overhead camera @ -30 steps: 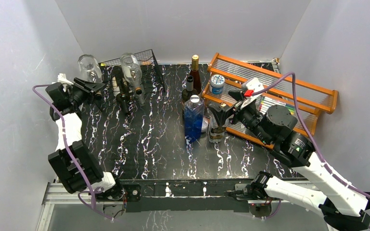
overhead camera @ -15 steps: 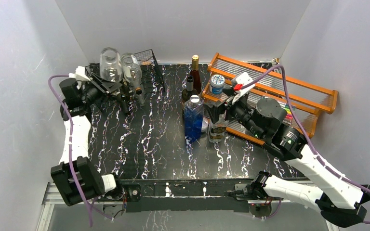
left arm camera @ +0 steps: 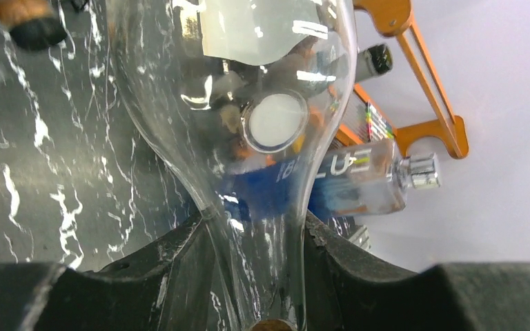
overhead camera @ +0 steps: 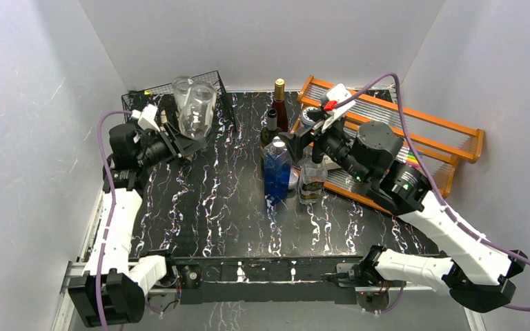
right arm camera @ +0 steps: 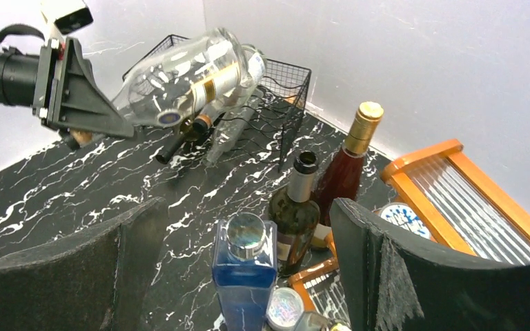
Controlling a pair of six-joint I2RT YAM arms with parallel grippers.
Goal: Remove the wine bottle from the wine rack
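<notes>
The clear wine bottle's capped tip (right arm camera: 81,138) pokes out beyond my left gripper's fingers, so my right gripper should keep heading for that loose end (overhead camera: 188,158) until it closes there.
The black wire wine rack (overhead camera: 215,84) stands at the back left; it also shows in the right wrist view (right arm camera: 286,86). My left gripper (overhead camera: 171,145) is shut on the neck of a clear wine bottle (overhead camera: 197,110), held tilted in the air in front of the rack, base up. In the left wrist view the jaws (left arm camera: 259,238) clamp the clear bottle's neck (left arm camera: 234,89). The right wrist view shows this bottle (right arm camera: 186,79) lifted, with other bottles (right arm camera: 231,134) still lying in the rack. My right gripper (overhead camera: 302,143) is open and empty above the standing bottles (right arm camera: 246,203).
A blue square bottle (overhead camera: 277,169), a dark green bottle (overhead camera: 271,127) and a gold-topped dark bottle (overhead camera: 279,103) stand mid-table. A small clear bottle (overhead camera: 310,181) stands beside them. The orange wooden shelf (overhead camera: 421,134) fills the back right. White walls enclose the table.
My left arm has swung the clear bottle from left of the rack rightward to its front. My right gripper has lifted off the small bottle and moved up and left.
</notes>
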